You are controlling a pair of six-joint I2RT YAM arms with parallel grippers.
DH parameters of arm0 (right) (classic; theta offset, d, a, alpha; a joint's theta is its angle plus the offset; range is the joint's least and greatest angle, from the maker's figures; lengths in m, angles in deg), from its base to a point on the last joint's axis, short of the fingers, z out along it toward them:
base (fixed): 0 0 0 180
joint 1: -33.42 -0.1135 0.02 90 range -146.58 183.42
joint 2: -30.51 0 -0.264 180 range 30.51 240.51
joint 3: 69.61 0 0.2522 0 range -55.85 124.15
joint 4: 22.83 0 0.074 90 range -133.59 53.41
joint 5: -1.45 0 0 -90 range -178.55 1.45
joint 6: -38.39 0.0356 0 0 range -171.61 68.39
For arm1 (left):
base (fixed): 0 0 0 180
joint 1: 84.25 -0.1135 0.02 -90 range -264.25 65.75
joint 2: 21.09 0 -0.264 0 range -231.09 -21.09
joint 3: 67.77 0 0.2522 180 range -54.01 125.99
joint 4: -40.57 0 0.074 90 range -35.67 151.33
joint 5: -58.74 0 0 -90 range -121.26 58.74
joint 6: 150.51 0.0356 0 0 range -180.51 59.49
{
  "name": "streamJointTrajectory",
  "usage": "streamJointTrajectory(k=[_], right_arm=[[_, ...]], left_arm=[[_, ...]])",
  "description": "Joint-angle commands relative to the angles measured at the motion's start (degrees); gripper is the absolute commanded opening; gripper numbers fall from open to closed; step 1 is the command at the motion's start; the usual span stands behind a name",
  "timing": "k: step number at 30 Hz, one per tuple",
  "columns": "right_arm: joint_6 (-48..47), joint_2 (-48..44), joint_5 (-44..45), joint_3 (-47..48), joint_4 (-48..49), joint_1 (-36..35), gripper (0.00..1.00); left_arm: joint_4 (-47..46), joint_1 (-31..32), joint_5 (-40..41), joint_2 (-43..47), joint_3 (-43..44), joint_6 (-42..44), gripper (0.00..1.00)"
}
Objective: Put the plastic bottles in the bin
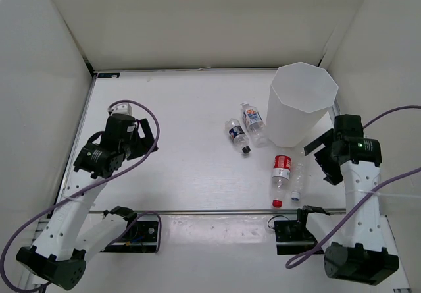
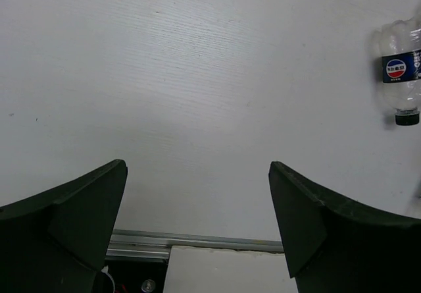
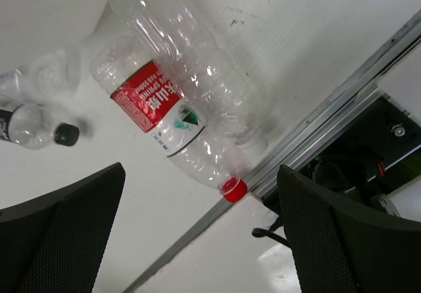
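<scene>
The unlabelled bottle has clear table (image 1: 317, 189) on the side toward my right gripper. I should keep going down toward the bottle until the fingers are on both sides of its body (image 1: 298, 175), then close them.
The tall translucent white bin (image 1: 299, 105) stands at the back right of the table. Four clear bottles lie left of and in front of it: a white-orange labelled one (image 1: 252, 118), a dark-blue labelled one with a black cap (image 1: 237, 135), a red-labelled one with a red cap (image 1: 281, 172) and an unlabelled one with a white cap (image 1: 297, 180). My right gripper (image 1: 321, 155) is open above the red-labelled bottle (image 3: 164, 118) and the unlabelled bottle (image 3: 191, 62), holding nothing. My left gripper (image 1: 143, 137) is open and empty over bare table at the left. The blue-labelled bottle (image 2: 401, 69) lies to its far right.
A metal rail (image 1: 217, 211) runs along the table's near edge, with black mounts and cables (image 1: 293, 230) in front of it. White walls enclose the table on the left, back and right. The rail also shows in the right wrist view (image 3: 316, 141).
</scene>
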Motion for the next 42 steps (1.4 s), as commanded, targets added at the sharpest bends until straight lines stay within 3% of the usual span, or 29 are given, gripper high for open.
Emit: streamJointTrajectory(k=[1,5,11,24,32,37,42], right_arm=[[-3.7,3.06,-4.59,-0.73,0.48,-0.13,1.0],[-2.67,5.8,-3.74,-3.45,-0.93,-1.45,1.0],[-5.03,11.42,-6.98,-7.76,6.18,-3.2,1.0],[-4.43,24.6,-0.31,-8.99,15.51,-3.21,1.0],[-3.28,26.63,0.75,-14.09,18.58,-1.89,1.0],[-3.28,26.63,-0.65,-15.76,19.11,-0.04,0.85],[-3.8,24.8,-1.96,-16.28,17.54,0.48,0.61]], left_arm=[[-0.66,0.28,2.16,1.46,-1.06,-0.64,1.0],[-1.28,0.28,3.22,1.98,-1.68,-0.64,1.0],[-2.86,0.28,3.22,1.98,-2.9,-1.16,1.0],[-4.0,0.28,2.7,-0.39,-4.23,-1.78,1.0],[-4.0,0.28,2.17,-2.14,-4.84,-1.78,1.0],[-4.53,0.28,2.17,-4.08,-4.24,-1.78,1.0],[-5.06,0.28,0.85,-4.7,-3.7,-2.31,1.0]])
